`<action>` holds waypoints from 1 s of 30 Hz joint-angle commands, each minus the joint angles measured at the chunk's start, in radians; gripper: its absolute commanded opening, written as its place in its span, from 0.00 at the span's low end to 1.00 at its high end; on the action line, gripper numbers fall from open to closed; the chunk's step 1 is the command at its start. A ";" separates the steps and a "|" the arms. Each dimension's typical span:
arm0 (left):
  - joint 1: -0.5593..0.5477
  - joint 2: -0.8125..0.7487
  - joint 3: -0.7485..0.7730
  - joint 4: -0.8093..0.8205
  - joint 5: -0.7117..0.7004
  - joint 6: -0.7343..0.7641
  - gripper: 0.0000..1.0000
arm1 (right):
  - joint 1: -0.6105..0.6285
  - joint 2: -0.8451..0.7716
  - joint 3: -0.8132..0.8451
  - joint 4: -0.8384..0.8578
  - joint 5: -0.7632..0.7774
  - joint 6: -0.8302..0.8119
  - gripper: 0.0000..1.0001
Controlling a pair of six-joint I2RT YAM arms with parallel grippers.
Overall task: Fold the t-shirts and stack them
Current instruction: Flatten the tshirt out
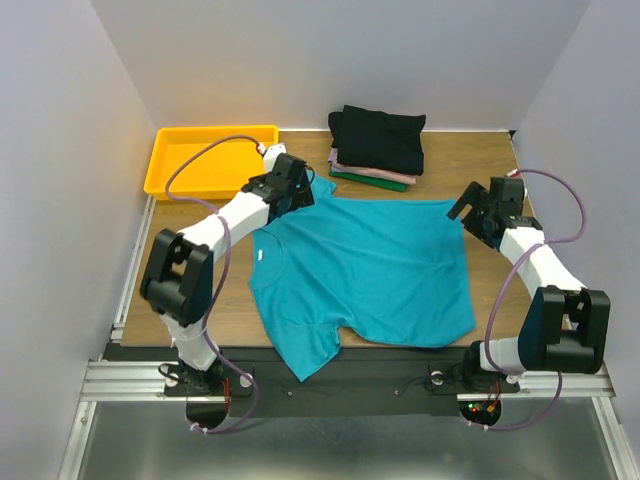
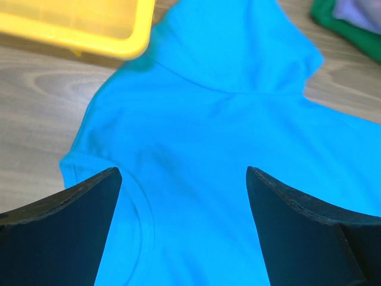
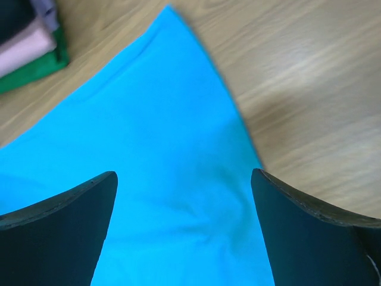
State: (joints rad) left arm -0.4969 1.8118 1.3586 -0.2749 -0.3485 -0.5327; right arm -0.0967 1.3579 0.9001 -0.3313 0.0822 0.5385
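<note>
The teal t-shirt's near sleeve (image 1: 306, 354) is hanging over the front edge of the table, so my left gripper should move to the t-shirt's near shoulder (image 1: 272, 296) and pull the t-shirt farther in before folding.
A teal t-shirt (image 1: 370, 272) lies spread flat on the wooden table, collar to the left. My left gripper (image 1: 296, 186) hovers open over its far left sleeve and shoulder; the left wrist view shows teal cloth (image 2: 196, 149) between the wide-apart fingers. My right gripper (image 1: 470, 212) hovers open over the shirt's far right corner; the right wrist view shows that corner (image 3: 178, 155) between the fingers. A stack of folded shirts sits at the back: black (image 1: 380, 135) on top, pale pink (image 1: 336, 158) and dark green (image 1: 370, 180) beneath.
A yellow plastic tray (image 1: 165, 165) stands at the back left, close to the left gripper, and its rim shows in the left wrist view (image 2: 89, 36). Grey walls enclose the table on three sides. The shirt's near sleeve (image 1: 305, 360) hangs over the front edge.
</note>
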 commanded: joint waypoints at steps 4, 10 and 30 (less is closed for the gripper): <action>-0.051 -0.216 -0.280 0.077 0.049 -0.095 0.98 | 0.029 0.044 -0.003 0.077 -0.185 -0.064 1.00; -0.072 -0.269 -0.449 0.137 0.088 -0.144 0.98 | 0.051 0.133 0.020 0.158 -0.225 -0.075 1.00; -0.019 -0.011 -0.311 0.085 -0.041 -0.055 0.98 | 0.031 0.391 0.086 0.166 -0.003 -0.060 1.00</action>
State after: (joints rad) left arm -0.5259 1.7527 1.0111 -0.1638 -0.3832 -0.6399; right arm -0.0513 1.7042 0.9688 -0.1535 -0.0280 0.4831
